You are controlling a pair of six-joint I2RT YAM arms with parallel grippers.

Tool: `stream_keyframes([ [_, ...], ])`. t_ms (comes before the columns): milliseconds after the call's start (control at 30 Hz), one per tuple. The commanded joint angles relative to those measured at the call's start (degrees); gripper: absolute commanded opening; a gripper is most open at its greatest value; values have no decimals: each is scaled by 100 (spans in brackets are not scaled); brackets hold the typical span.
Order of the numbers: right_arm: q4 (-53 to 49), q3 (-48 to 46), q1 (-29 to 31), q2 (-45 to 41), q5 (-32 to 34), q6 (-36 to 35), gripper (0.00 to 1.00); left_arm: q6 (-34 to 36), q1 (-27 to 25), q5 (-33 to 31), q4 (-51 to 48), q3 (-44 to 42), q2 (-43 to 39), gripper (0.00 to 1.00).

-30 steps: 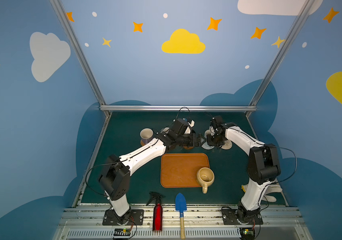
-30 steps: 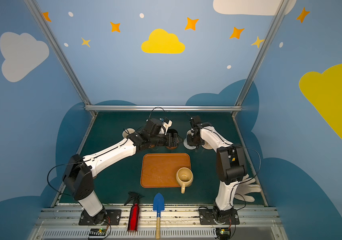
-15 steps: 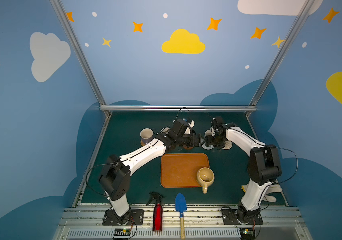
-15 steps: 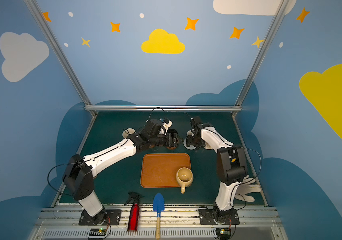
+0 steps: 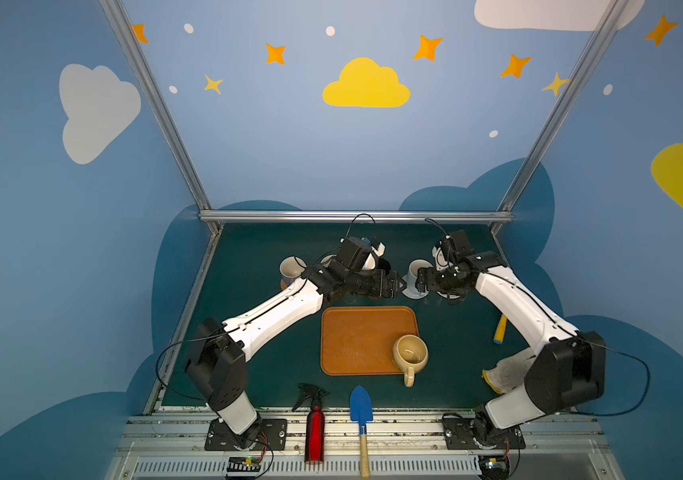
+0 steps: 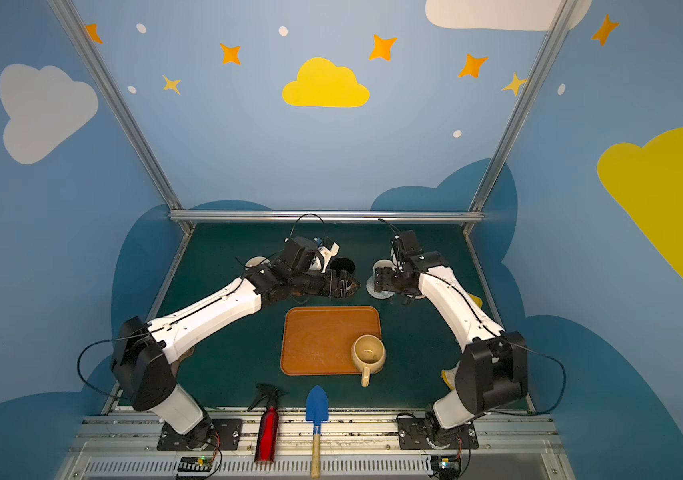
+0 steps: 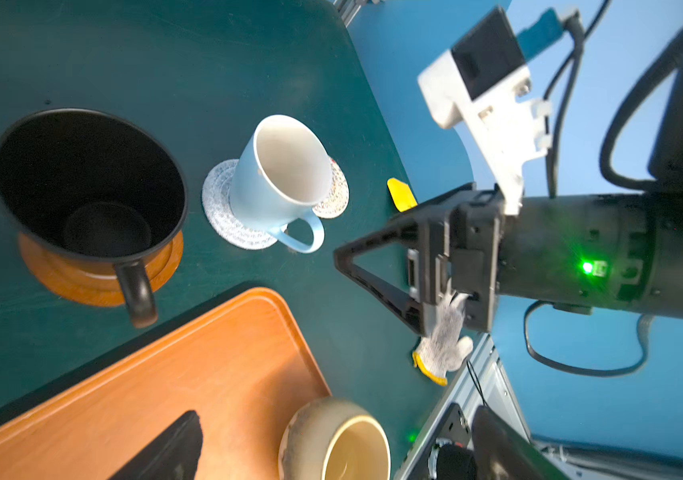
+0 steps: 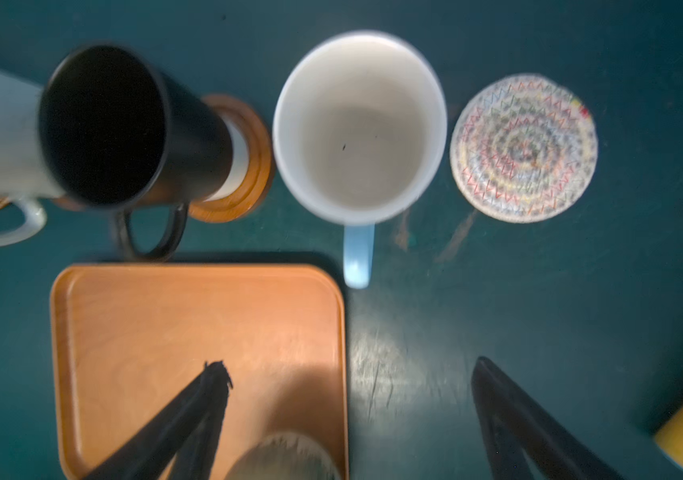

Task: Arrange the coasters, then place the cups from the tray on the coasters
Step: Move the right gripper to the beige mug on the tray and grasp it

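Note:
The yellowish-tan cup's handle (image 5: 409, 377) sticks out free over the tray's edge. My right gripper should keep moving toward the handle until its open fingers are on both sides of it, then close.
The light blue cup (image 8: 358, 129) stands on the grey-white coaster (image 7: 223, 208), free of both grippers. My right gripper (image 8: 348, 363) is open and empty, drawn back from the cup's handle above the tray's (image 8: 198, 332) edge. The beige coaster (image 8: 523, 147) beside it is bare. The black cup (image 7: 90, 178) sits on a brown wooden coaster (image 7: 99, 286). My left gripper (image 5: 398, 284) hangs open near it, holding nothing. The yellowish-tan cup (image 5: 410, 353) rests on the tray's (image 5: 356, 340) near right corner. A lilac cup (image 5: 290, 268) stands far left; my left arm partly hides another.
A red spray bottle (image 5: 315, 432) and a blue trowel (image 5: 361, 411) lie along the front edge. A yellow-handled tool (image 5: 499, 332) and a work glove (image 5: 510, 370) lie at the right, under my right arm. The two grippers nearly face each other.
My right gripper has opened, let go of the light blue cup on its coaster and drawn back a little. The left arm has hardly moved.

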Motion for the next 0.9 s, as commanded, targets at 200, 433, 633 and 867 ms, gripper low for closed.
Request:
stream_keyframes([
  [200, -643, -1125, 462, -1549, -772, -36, 91, 159, 45, 314, -742, -771, -855, 100],
  [433, -960, -1909, 1385, -2420, -718, 813, 90, 213, 10, 771, -1128, -1053, -1016, 100],
  [633, -1290, -2375, 2173, -2770, -255, 1533, 90, 53, -20, 879, -895, -1407, -1127, 100],
  [867, -549, -2942, 3300, -2910, 108, 2530, 88, -66, -98, 1040, -708, -1735, -1218, 100],
])
